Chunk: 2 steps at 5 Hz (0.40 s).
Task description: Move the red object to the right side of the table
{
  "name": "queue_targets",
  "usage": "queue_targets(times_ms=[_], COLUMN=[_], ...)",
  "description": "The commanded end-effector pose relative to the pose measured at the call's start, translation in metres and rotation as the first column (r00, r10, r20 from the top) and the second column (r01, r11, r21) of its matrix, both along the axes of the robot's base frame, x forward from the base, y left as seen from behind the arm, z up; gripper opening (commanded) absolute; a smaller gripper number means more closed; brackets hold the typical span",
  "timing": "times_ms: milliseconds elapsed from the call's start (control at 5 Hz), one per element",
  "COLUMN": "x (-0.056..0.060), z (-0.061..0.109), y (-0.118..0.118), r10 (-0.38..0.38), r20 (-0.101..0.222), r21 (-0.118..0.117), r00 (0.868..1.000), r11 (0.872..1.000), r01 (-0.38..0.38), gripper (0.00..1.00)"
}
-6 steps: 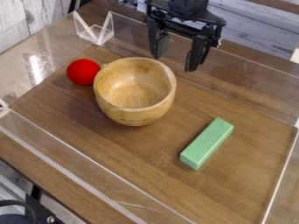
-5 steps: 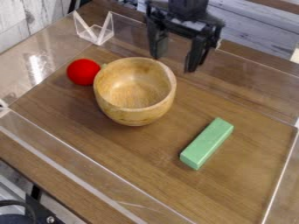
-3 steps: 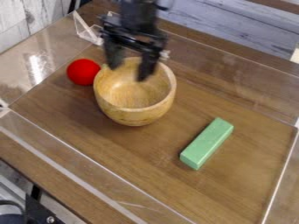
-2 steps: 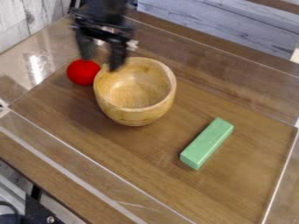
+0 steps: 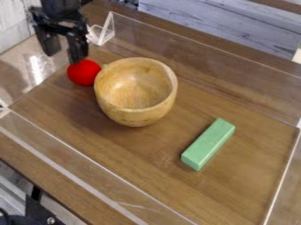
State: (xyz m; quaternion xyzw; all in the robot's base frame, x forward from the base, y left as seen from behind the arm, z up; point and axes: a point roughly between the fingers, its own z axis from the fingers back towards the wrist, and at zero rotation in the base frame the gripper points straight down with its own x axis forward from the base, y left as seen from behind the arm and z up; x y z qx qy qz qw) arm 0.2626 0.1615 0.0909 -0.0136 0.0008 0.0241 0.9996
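The open fingers of my gripper are wider apart than the red object [image 5: 84, 72] next to the wooden bowl, so I keep lowering until they are around the red object's sides [image 5: 72, 74].
The red object [image 5: 81, 73], small, matte and round, lies on the brown table [image 5: 153, 149] at the left, touching or almost touching the wooden bowl's left rim. My gripper [image 5: 60, 50] hangs pointing down just above and slightly left of it, open, with its two dark fingers spread and nothing between them. The fingers hide part of the red object's top.
A wooden bowl [image 5: 135, 90] stands in the middle of the table. A green rectangular block [image 5: 209, 143] lies at the right front. Low clear acrylic walls edge the table, with a clear stand [image 5: 100, 29] at the back left.
The open gripper has swept from the back middle of the table, across the bowl, to the left and now hangs over the red object. Nothing else moved.
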Motion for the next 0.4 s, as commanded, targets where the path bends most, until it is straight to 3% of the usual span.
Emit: queue_targets(times_ms=[0,200], x=[0.016,0.027], z=[0.000,-0.014], y=[0.008,0.011], r10=[0.013,0.029], r20=[0.070,0.093], r21=[0.023,0.028], r00=[0.997,0.995], r11=[1.000,0.999], r01=[-0.015,-0.032], gripper=[1.00,1.00])
